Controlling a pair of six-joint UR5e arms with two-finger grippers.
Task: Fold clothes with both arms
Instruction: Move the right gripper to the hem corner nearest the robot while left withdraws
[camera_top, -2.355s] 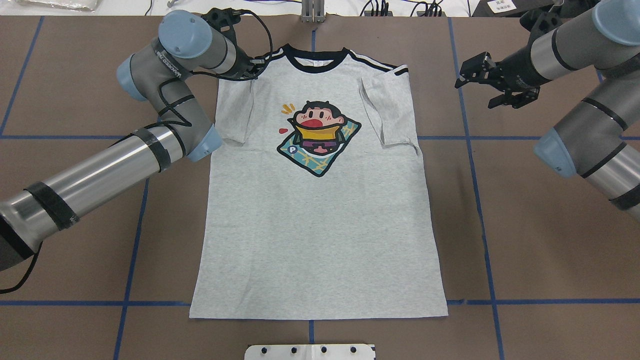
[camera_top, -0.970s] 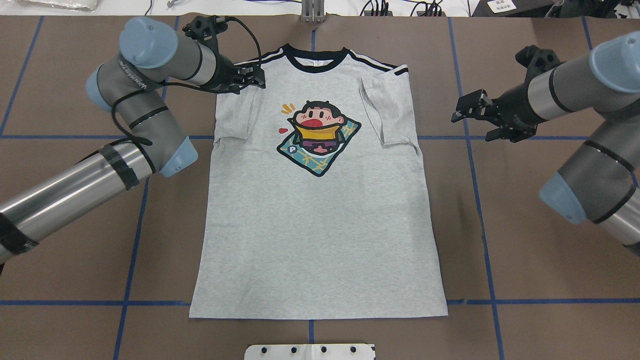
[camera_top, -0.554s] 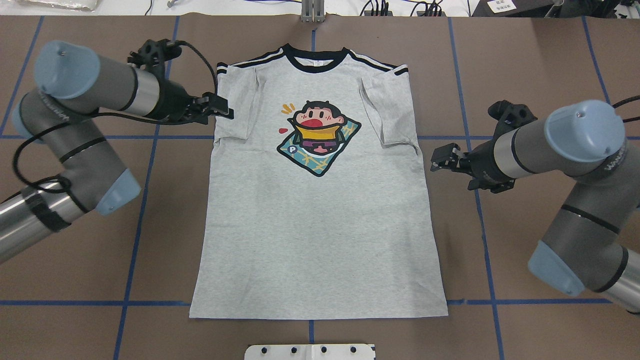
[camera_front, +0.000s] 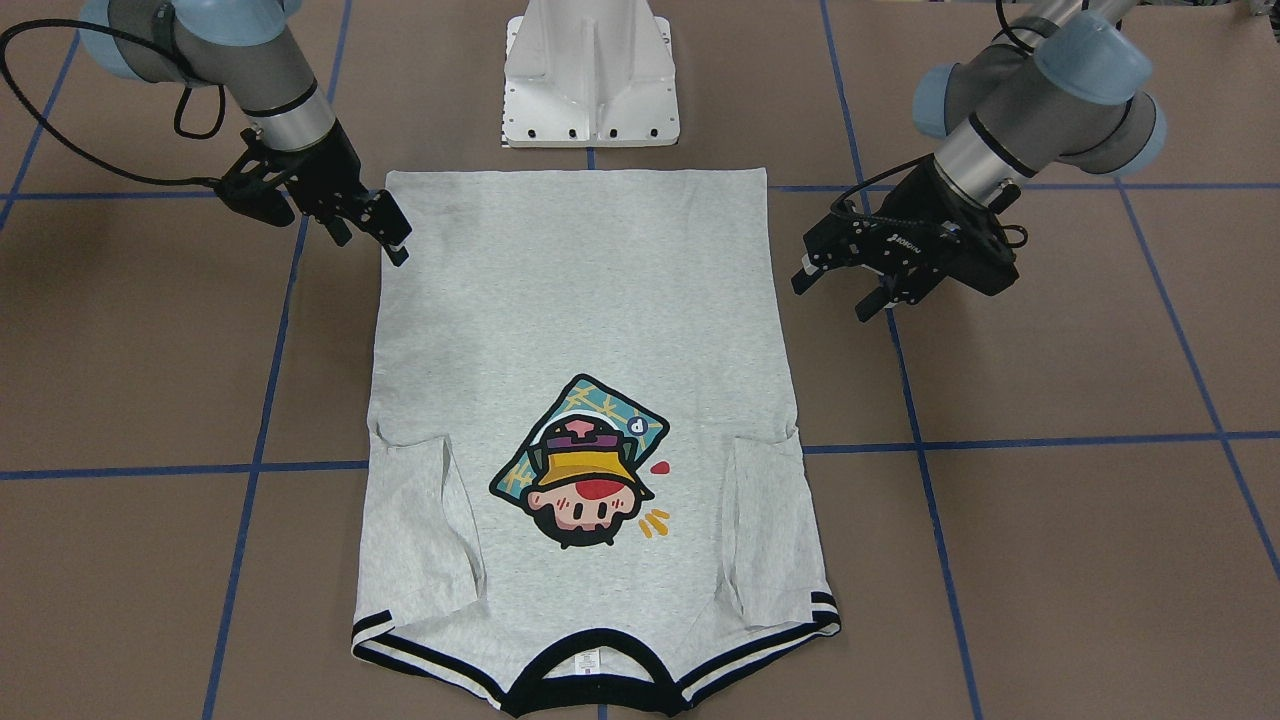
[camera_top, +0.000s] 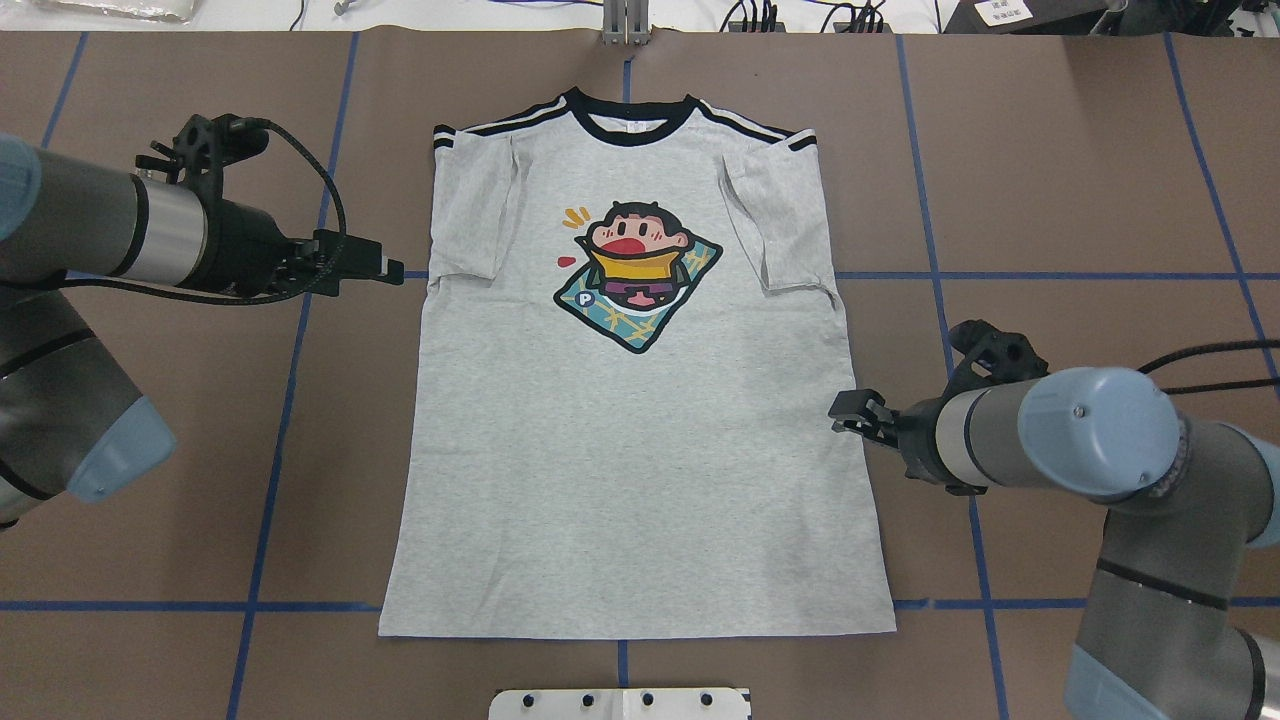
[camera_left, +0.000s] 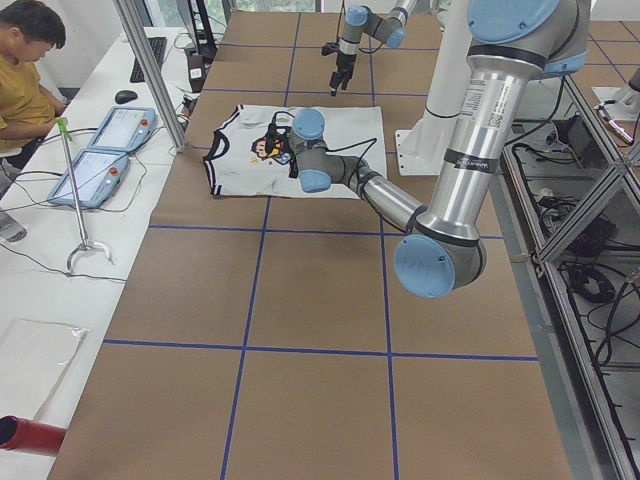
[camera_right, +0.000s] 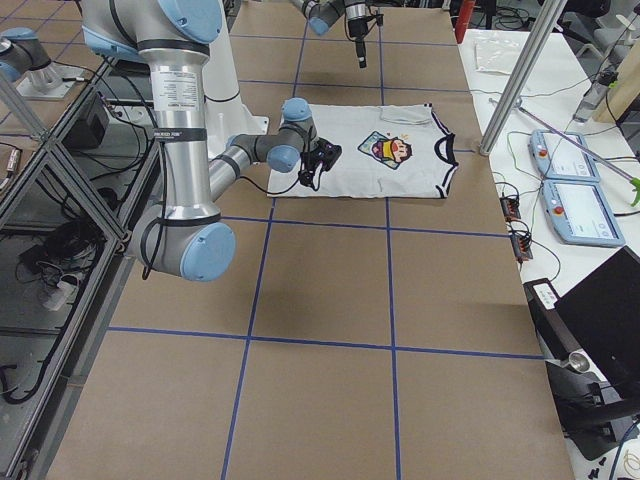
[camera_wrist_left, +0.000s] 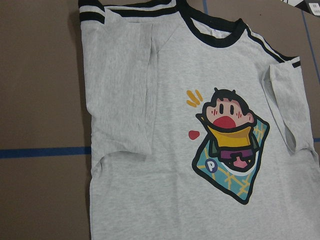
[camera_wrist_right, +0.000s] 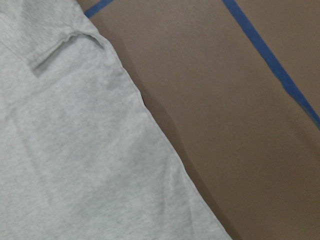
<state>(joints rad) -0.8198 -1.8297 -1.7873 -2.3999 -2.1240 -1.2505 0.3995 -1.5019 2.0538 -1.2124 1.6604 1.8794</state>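
Both sleeves are folded in over the T-shirt's body; my right fingers should continue, straddle its flat hem corner, then close.
The light grey T-shirt (camera_top: 640, 480) lies flat and face up on the brown table, collar away from the robot, both sleeves folded in over the body. My left gripper (camera_top: 385, 268) hovers just outside the shirt's left edge, level with the sleeve end, open and holding nothing; the front-facing view shows its fingers apart (camera_front: 835, 293). My right gripper (camera_top: 845, 412) sits at the shirt's right edge about midway down the body, also open (camera_front: 372, 238) and empty. The left wrist view shows the T-shirt's print and collar (camera_wrist_left: 150, 190); the right wrist view shows only the T-shirt's side edge (camera_wrist_right: 75, 165).
The white pedestal base (camera_front: 590, 80) stands just beyond the hem on the robot's side. Blue tape lines (camera_top: 265, 470) grid the brown table. A person (camera_left: 25, 70) sits at a side table with two teach pendants (camera_left: 105, 150) beyond the collar end.
Both arms have swung back toward the robot. The left gripper left the shirt's left shoulder and moved outside the left edge. The right gripper came from beside the right shoulder to the right edge.
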